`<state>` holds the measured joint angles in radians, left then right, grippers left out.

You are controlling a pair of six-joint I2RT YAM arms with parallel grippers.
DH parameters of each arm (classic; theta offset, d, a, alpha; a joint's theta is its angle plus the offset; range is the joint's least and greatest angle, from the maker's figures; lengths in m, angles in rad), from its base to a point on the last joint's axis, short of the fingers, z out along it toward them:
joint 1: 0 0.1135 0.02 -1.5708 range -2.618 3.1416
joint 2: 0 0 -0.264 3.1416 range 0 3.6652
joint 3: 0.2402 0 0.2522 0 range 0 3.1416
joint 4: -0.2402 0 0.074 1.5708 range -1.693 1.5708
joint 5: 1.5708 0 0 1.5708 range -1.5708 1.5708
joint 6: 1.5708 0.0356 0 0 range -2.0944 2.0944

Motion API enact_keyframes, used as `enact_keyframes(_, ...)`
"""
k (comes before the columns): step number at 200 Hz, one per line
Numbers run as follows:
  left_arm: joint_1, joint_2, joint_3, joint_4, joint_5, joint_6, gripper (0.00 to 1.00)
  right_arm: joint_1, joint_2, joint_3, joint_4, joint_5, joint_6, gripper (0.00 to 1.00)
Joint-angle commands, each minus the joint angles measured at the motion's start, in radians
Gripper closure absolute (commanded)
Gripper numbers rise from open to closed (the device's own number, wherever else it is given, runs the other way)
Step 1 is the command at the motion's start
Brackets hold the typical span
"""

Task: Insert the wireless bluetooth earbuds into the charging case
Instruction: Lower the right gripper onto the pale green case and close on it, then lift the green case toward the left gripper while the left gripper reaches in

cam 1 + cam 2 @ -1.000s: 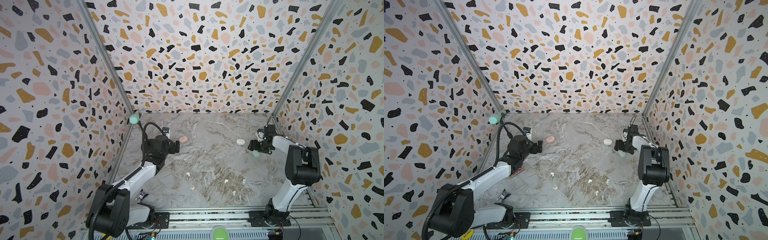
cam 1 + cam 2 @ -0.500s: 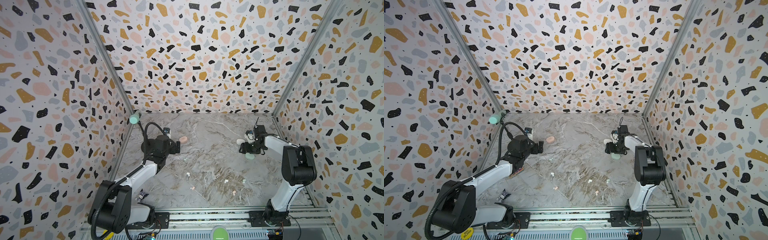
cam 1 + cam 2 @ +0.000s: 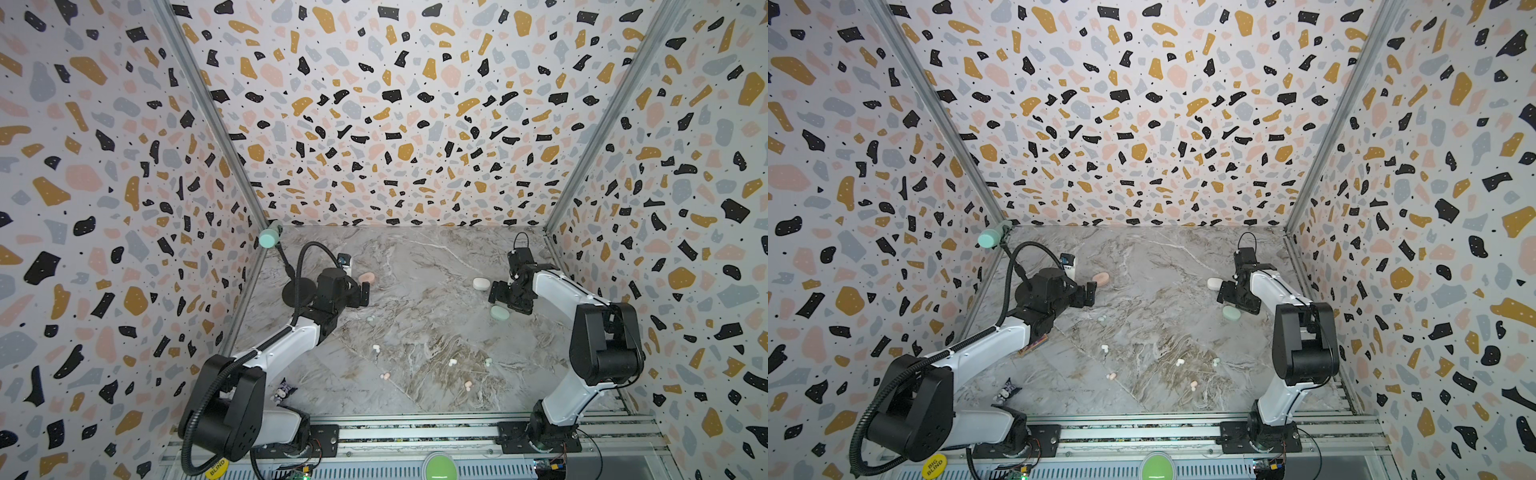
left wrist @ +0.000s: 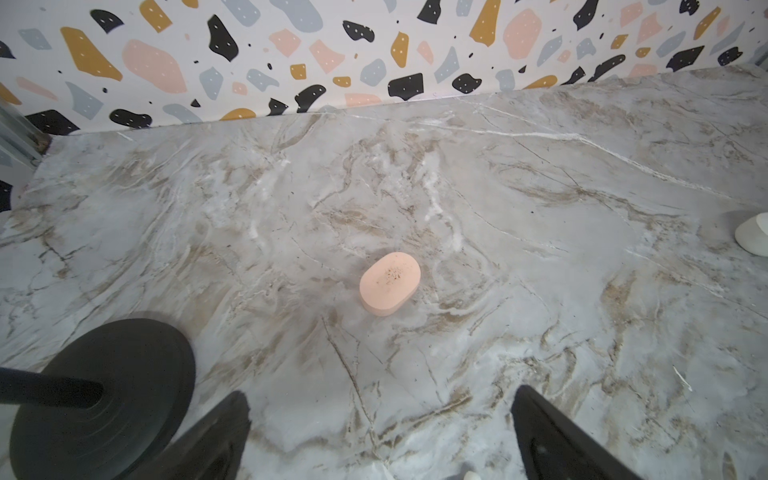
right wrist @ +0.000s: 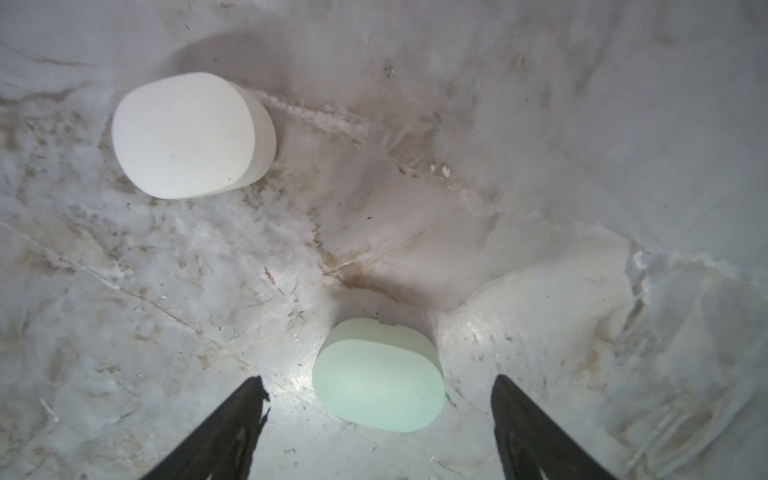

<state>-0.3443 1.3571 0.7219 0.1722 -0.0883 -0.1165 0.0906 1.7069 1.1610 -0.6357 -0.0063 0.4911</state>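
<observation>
The mint charging case is between the right gripper's open fingers, so the left gripper should carry on to the clear middle and close on that case there.
Several tiny earbuds lie loose on the marble floor in both top views: a mint one, white ones, pink ones. Three closed oval cases lie farther back. The mint charging case lies flat between the spread fingers of my right gripper, which is open and not touching it; in a top view the gripper hovers just over that case. A white case lies beside it. My left gripper is open and empty, short of the pink case.
A black round stand base with a gooseneck stands close to my left gripper by the left wall, carrying a mint-coloured head. A small white device is mounted on the left arm's gripper. Patterned walls close in the floor on three sides.
My right gripper has moved left, away from the right wall, with the mint case, and its jaws have widened off the case. The left arm has barely moved.
</observation>
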Motion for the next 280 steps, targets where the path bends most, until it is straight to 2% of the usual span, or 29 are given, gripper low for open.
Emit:
enact_keyframes(1, -0.011, 0.01, 0.051, 0.003, 0.074, 0.011, 0.0, -0.001, 0.014, -0.001, -0.032, -0.003, 0.084, 0.13)
enact_keyframes(67, -0.023, 0.026, 0.049, 0.006, 0.098, 0.011, 0.0, -0.002, 0.066, 0.002, -0.018, -0.041, 0.076, 0.2)
enact_keyframes(115, -0.024, 0.031, 0.048, 0.004, 0.096, 0.016, 0.0, -0.005, 0.061, -0.015, -0.009, -0.051, 0.08, 0.3)
enact_keyframes(153, -0.024, 0.035, 0.053, 0.0, 0.096, 0.016, 0.0, -0.009, 0.07, -0.02, -0.005, -0.057, 0.077, 0.33)
enact_keyframes(193, -0.026, 0.031, 0.054, -0.002, 0.11, 0.017, 0.0, -0.009, 0.044, -0.017, -0.008, -0.064, 0.074, 0.42)
enact_keyframes(217, -0.034, 0.034, 0.049, 0.017, 0.168, 0.023, 0.0, -0.003, 0.021, -0.003, -0.03, -0.095, 0.044, 0.44)
enact_keyframes(237, -0.056, 0.041, 0.03, 0.071, 0.28, 0.039, 0.0, 0.014, -0.015, 0.014, -0.068, -0.12, 0.004, 0.46)
enact_keyframes(262, -0.14, 0.074, 0.006, 0.183, 0.413, 0.088, 0.0, 0.054, -0.073, 0.037, -0.118, -0.181, -0.053, 0.47)
enact_keyframes(280, -0.218, 0.103, -0.015, 0.263, 0.468, 0.128, 0.0, 0.102, -0.107, 0.062, -0.17, -0.205, -0.085, 0.48)
